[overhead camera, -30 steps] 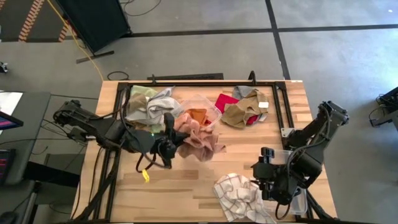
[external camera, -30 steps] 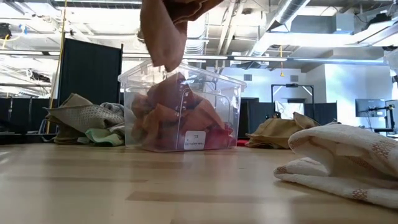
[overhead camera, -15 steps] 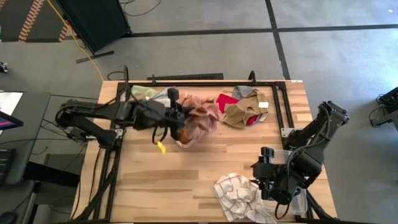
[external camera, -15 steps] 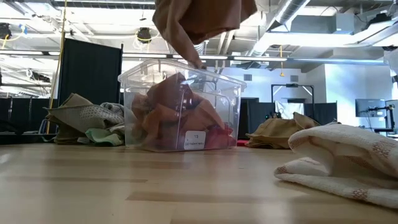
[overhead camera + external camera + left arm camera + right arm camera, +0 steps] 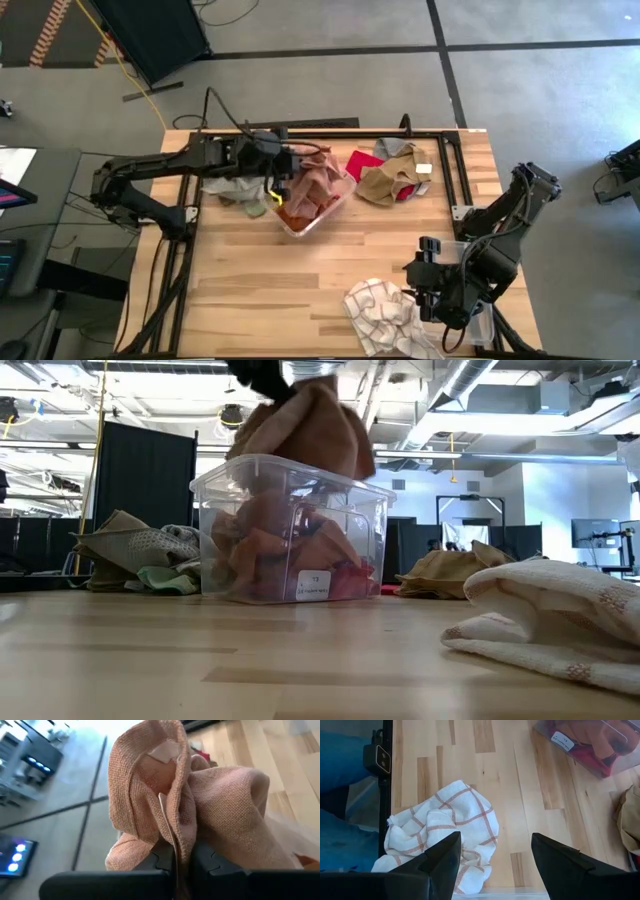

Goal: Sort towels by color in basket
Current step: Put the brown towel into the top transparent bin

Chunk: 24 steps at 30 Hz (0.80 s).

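I should keep lowering the pinkish-tan towel [image 5: 318,435] with my left gripper toward the rust-orange towels [image 5: 270,548], as it droops over the basket's open top, and let go inside the basket's rim.
A clear plastic basket [image 5: 299,227] stands at the table's far middle with rust-orange and red towels inside [image 5: 300,550]. My left gripper [image 5: 291,172] is over it, shut on a pinkish-tan towel [image 5: 322,180] that hangs at the rim [image 5: 310,430]. A white towel with rust checks [image 5: 385,315] lies crumpled on the table at the near right. My right gripper [image 5: 495,865] hovers open just above it, touching nothing. My left gripper pinches a bunched fold of the pinkish-tan towel [image 5: 172,832] between its two fingers, several layers together. The fingers come from the table's left, slanting down. The towel droops ahead of and below them over the basket, its lower end about level with the rim [image 5: 300,460].
A heap of grey and pale green towels [image 5: 235,175] lies left of the basket. A tan-brown towel on a red one [image 5: 390,178] lies to its right. Black frame rails [image 5: 450,170] run along the table's far and side edges. Bare wood lies between the basket and the near edge.
My left gripper has swung from the near side of the basket toward the far edge, rolling its wrist and sinking a little. The pinkish-tan towel has travelled with it from in front of the basket to over its open top, coming down to the rim.
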Tool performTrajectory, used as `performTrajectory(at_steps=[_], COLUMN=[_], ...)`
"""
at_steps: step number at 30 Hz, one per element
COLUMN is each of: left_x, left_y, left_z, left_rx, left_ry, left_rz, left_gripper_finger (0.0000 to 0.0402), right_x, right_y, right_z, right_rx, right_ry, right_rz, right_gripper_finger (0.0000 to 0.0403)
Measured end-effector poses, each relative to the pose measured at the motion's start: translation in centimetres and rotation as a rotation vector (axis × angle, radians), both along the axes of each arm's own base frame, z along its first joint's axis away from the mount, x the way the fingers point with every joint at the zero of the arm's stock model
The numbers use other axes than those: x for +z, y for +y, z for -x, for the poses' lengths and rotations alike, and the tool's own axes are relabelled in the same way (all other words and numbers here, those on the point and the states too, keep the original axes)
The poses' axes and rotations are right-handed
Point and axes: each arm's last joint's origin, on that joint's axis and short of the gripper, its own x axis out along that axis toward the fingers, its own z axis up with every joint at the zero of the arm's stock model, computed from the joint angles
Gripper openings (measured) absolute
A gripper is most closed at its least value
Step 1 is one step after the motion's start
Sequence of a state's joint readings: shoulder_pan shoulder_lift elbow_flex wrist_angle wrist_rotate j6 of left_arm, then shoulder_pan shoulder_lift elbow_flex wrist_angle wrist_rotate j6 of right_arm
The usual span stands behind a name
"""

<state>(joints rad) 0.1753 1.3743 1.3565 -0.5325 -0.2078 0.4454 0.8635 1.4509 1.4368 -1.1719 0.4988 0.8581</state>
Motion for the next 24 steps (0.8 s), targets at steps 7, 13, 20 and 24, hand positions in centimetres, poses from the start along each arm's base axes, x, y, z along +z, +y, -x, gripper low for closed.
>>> performTrajectory(at_steps=[7,13,20,24], left_x=[-3.2,-5.5,-8.5,-10.5], left_y=[0.9,0.8,0.9,1.0], left_z=[-0.2,-0.4,-0.8,-1.8], left_rx=[-0.029,-0.047,-0.043,-0.058], left_ry=[0.000,-0.032,0.035,0.098], left_rz=[0.126,0.208,0.269,0.326], left_gripper_finger=[0.0016,0.0016,0.0016,0.0022], right_x=[0.0,0.0,0.0,0.1], right_y=[0.0,-0.1,-0.1,-0.1], right_z=[0.0,-0.2,-0.3,-0.3], right_rx=[0.000,-0.008,-0.015,-0.016], right_ry=[-0.004,-0.004,-0.019,-0.029], right_rz=[-0.004,-0.004,0.005,0.003], right_gripper_finger=[0.0270,0.0270,0.0270,0.0270])
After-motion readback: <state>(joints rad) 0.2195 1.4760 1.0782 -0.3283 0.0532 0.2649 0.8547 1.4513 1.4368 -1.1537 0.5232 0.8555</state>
